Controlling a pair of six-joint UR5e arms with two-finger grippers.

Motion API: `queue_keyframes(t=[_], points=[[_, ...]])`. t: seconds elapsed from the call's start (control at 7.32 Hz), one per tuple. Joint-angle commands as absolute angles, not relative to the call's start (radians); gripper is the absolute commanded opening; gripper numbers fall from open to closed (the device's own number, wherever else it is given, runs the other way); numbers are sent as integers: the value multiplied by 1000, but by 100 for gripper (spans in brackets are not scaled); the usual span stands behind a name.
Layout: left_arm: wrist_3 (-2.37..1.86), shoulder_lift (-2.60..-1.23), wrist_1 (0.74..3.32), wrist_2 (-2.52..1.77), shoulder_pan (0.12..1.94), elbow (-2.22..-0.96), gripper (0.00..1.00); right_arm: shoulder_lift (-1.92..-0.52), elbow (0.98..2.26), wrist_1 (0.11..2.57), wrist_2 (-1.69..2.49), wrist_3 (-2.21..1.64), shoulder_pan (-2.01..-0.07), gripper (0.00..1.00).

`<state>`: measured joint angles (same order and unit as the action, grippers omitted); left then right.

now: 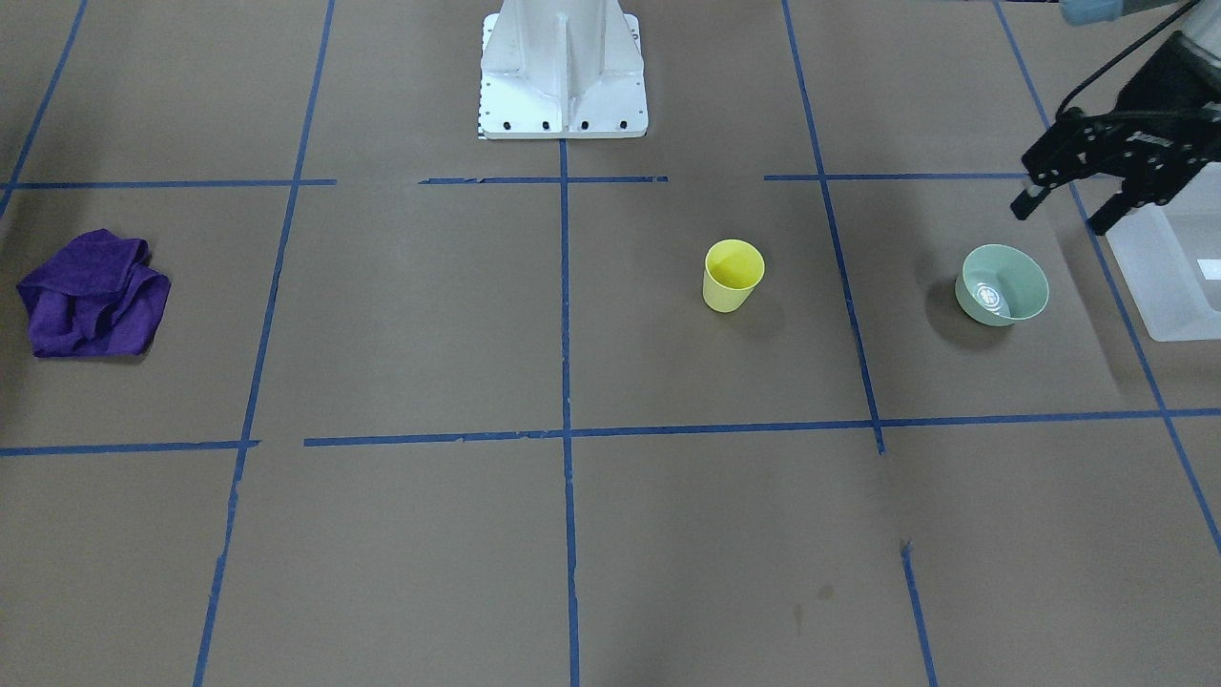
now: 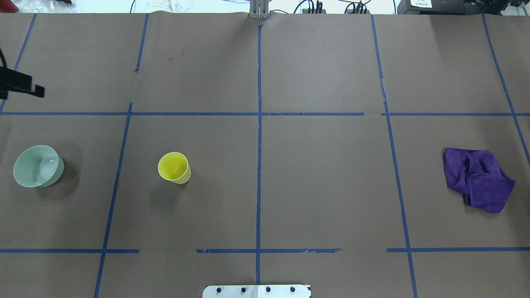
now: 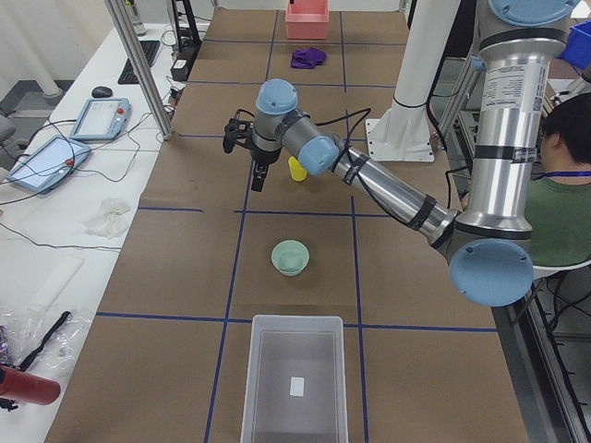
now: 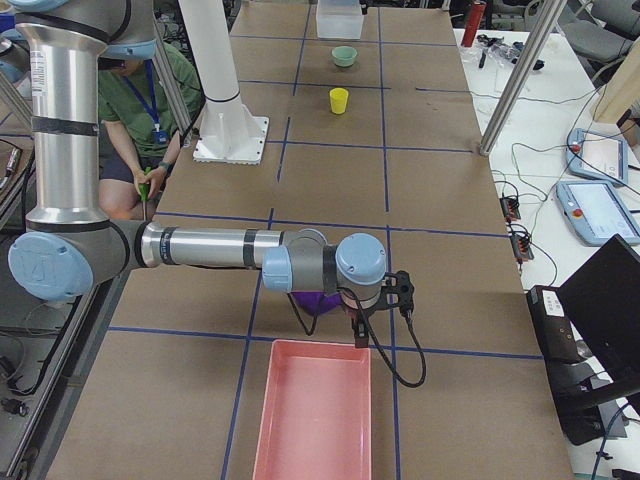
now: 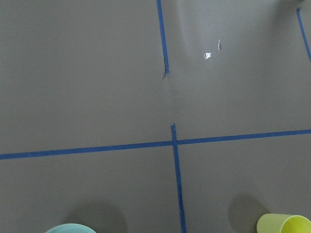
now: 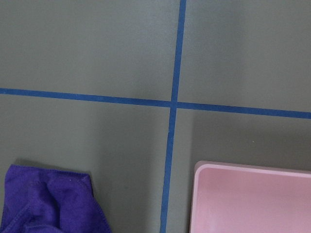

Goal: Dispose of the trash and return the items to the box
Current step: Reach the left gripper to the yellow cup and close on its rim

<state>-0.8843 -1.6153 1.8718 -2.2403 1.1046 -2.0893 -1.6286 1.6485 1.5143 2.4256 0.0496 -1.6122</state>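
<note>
My left gripper should keep heading, open, for the cup's rim (image 1: 760, 261) until its fingers straddle it, as the yellow cup (image 1: 729, 281) stands upright, clear of the mint-green bowl.
The yellow cup (image 1: 734, 275) stands upright on the brown table; it also shows in the overhead view (image 2: 174, 167). The mint-green bowl (image 1: 1002, 284) stands upright further toward the robot's left, as the overhead view (image 2: 38, 166) shows. The translucent white box (image 1: 1169, 277) sits beyond the bowl at the table's end and looks empty in the left side view (image 3: 294, 378). My left gripper (image 1: 1061, 215) is open and empty, raised above the table near the bowl and the box. My right gripper (image 4: 385, 305) shows only in the right side view, over a purple cloth; it is open.
A crumpled purple cloth (image 2: 478, 179) lies at the robot's right end of the table. A pink bin (image 4: 315, 410) sits just beyond it, also in the right wrist view (image 6: 252, 199). The white robot base (image 1: 563, 76) stands mid-table at the robot's edge. Blue tape lines grid the table.
</note>
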Motion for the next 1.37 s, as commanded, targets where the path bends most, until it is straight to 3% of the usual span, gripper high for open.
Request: queue_keyframes(t=[0.0, 0.41, 0.68, 1.09, 1.23], points=[[-1189, -1634, 1947, -2014, 837, -2098, 100, -1628, 1651, 1513, 2470, 49, -1612, 100], [-1363, -1728, 1936, -1844, 611, -2025, 99, -1620, 1649, 1513, 2468, 48, -1612, 100], [-1376, -1805, 1937, -1819, 580, -1915, 95, -1618, 1652, 1513, 2468, 32, -1612, 100], [-1376, -1807, 1939, -1821, 532, -1896, 85, -1617, 1652, 1513, 2468, 14, -1611, 100], [-1377, -1809, 1939, -1821, 511, -1894, 52, -1617, 1652, 1513, 2468, 14, -1611, 100]])
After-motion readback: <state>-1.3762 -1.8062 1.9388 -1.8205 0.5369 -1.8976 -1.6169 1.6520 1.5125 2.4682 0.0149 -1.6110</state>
